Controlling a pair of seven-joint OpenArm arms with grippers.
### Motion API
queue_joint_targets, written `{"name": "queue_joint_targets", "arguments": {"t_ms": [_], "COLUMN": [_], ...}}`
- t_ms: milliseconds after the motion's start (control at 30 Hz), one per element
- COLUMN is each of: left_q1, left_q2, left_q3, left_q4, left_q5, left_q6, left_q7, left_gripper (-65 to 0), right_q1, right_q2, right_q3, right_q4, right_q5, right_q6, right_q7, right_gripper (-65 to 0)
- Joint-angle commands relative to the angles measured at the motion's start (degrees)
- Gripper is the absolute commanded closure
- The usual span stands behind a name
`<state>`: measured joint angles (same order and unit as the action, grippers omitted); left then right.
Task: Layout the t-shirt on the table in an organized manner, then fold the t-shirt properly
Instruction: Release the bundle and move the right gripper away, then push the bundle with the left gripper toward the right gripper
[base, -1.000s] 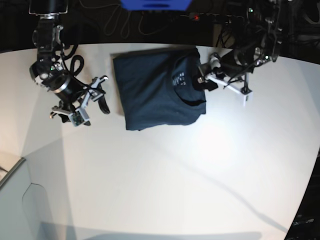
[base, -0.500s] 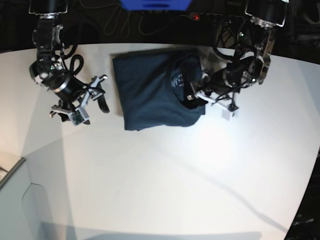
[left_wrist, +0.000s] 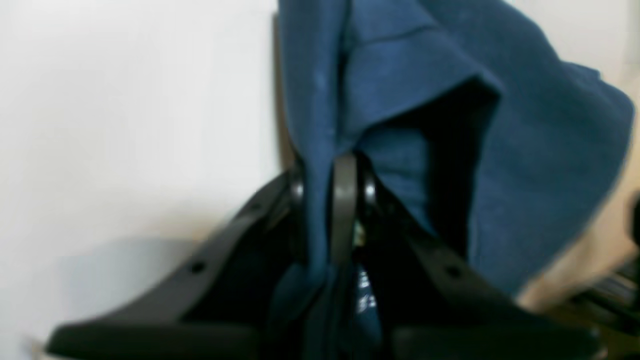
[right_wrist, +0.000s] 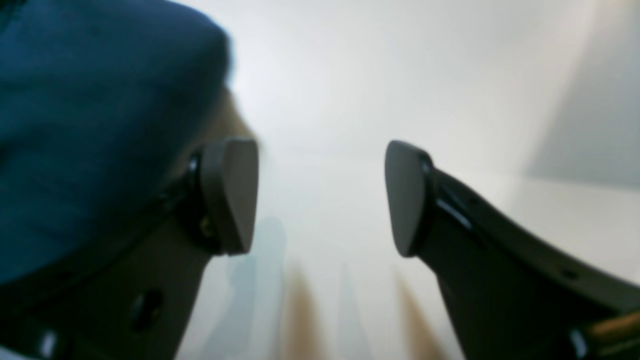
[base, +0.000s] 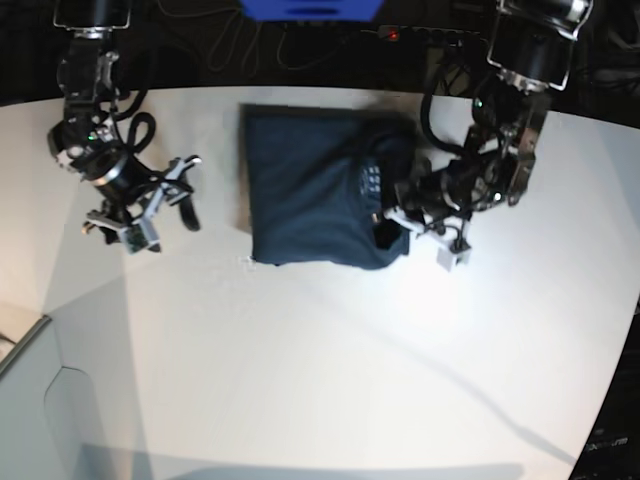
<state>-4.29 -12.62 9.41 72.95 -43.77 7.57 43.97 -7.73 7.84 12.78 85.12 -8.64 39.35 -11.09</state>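
Note:
I should keep swinging the edge in my left gripper, the t-shirt's collar edge (base: 388, 246), around until it faces the front, as the table in front (base: 275, 310) is clear.
The dark navy t-shirt (base: 310, 190) lies folded in a rough rectangle at the back of the white table (base: 350, 350), its collar side bunched on the right. My left gripper (base: 388, 222) is shut on the cloth at that collar edge. The left wrist view shows the gripper (left_wrist: 331, 210) with blue fabric (left_wrist: 450, 100) pinched between its fingers and draping up over them. My right gripper (base: 165, 205) stands open over bare table, left of the shirt and apart from it. Its wrist view shows the gripper (right_wrist: 320, 195) with nothing between the pads, and the blurred t-shirt (right_wrist: 90, 100) beyond its left finger.
Behind the table's curved back edge there are dark cables and a blue object (base: 310, 8). A grey box corner (base: 30, 400) stands at the front left. White tabletop stretches across the front and right.
My left gripper has come in onto the collar and shut on it, and the shirt's right side has bunched and shifted forward. The right arm has drifted slightly left, still open.

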Motion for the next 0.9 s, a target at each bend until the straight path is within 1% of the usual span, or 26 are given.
{"name": "queue_joint_targets", "arguments": {"t_ms": [0, 33, 100, 167, 233, 300, 367, 400, 433, 500, 567, 633, 733, 767, 867], "left_q1": [-2.69, -4.72, -9.29, -14.03, -18.52, -23.09, -27.22, -28.72, -30.74, -33.90, -36.63, -38.47, -39.09, -39.09, -38.91], "left_q2": [-0.08, 0.01, 0.01, 0.45, 1.85, 3.35, 5.46, 6.16, 7.04, 9.41, 12.40, 16.09, 20.93, 21.62, 21.62], "left_q3": [1.45, 3.56, 8.30, 14.46, 19.56, 23.87, 29.40, 31.95, 34.94, 41.10, 47.87, 53.84, 58.33, 58.59, 58.50], "left_q4": [0.15, -0.90, -3.45, -6.09, -9.17, -13.39, -18.05, -19.98, -22.53, -27.72, -33.08, -38.27, -44.42, -45.74, -47.58], "left_q5": [1.79, 4.16, 6.89, 7.77, 8.03, 8.12, 8.12, 8.12, 8.12, 8.47, 10.67, 15.15, 22.36, 24.47, 30.45], "left_q6": [-0.14, -0.14, -0.14, -0.23, -0.67, -4.45, -9.99, -12.01, -13.95, -16.41, -18.43, -20.45, -23.35, -23.88, -24.50], "left_q7": [-1.37, -1.46, -1.46, -1.55, -1.55, -3.13, -6.73, -8.58, -11.13, -16.14, -21.33, -26.78, -33.55, -35.04, -38.12], "left_gripper": [0.0, 0.0, 0.0, 0.0, 0.0, 0.0, 0.0, 0.0, 0.0, 0.0, 0.0, 0.0, 0.0, 0.0, 0.0], "right_q1": [1.26, 1.26, 1.35, 1.26, 1.00, 0.83, 0.12, -0.58, -1.02, -1.72, -2.87, -3.57, -4.63, -4.80, -6.03], "right_q2": [0.38, 0.38, 0.38, 0.30, 0.30, 0.21, 0.21, 0.21, 0.21, 0.21, -0.23, -1.02, -2.87, -3.22, -5.07], "right_q3": [0.98, 2.39, 5.55, 8.63, 11.27, 13.91, 16.54, 17.77, 18.92, 20.68, 22.43, 24.28, 26.65, 27.18, 28.24], "right_q4": [0.99, 0.99, 0.99, 0.99, 0.99, 0.99, 0.99, 1.08, 1.16, 1.60, 1.96, 3.27, 5.30, 6.17, 8.28], "right_q5": [0.95, 0.95, 0.95, 0.95, 0.95, 0.95, 1.04, 1.04, 1.04, 1.04, 1.13, 1.13, 1.13, 1.13, 1.04], "right_q6": [0.65, 0.65, 0.65, 0.65, 0.65, 0.65, 0.65, 0.65, 0.65, 0.65, 0.65, 0.65, 0.65, 0.65, 0.65], "right_q7": [1.47, 1.47, 1.47, 1.55, 1.64, 1.64, 1.55, 1.64, 1.64, 1.64, 1.73, 1.73, 1.64, 1.64, 1.64], "right_gripper": [-39.9, -39.9, -39.9, -39.9, -39.9, -39.9, -39.9, -39.9, -39.9, -39.9, -39.9, -39.9, -39.9, -39.9, -39.9]}}
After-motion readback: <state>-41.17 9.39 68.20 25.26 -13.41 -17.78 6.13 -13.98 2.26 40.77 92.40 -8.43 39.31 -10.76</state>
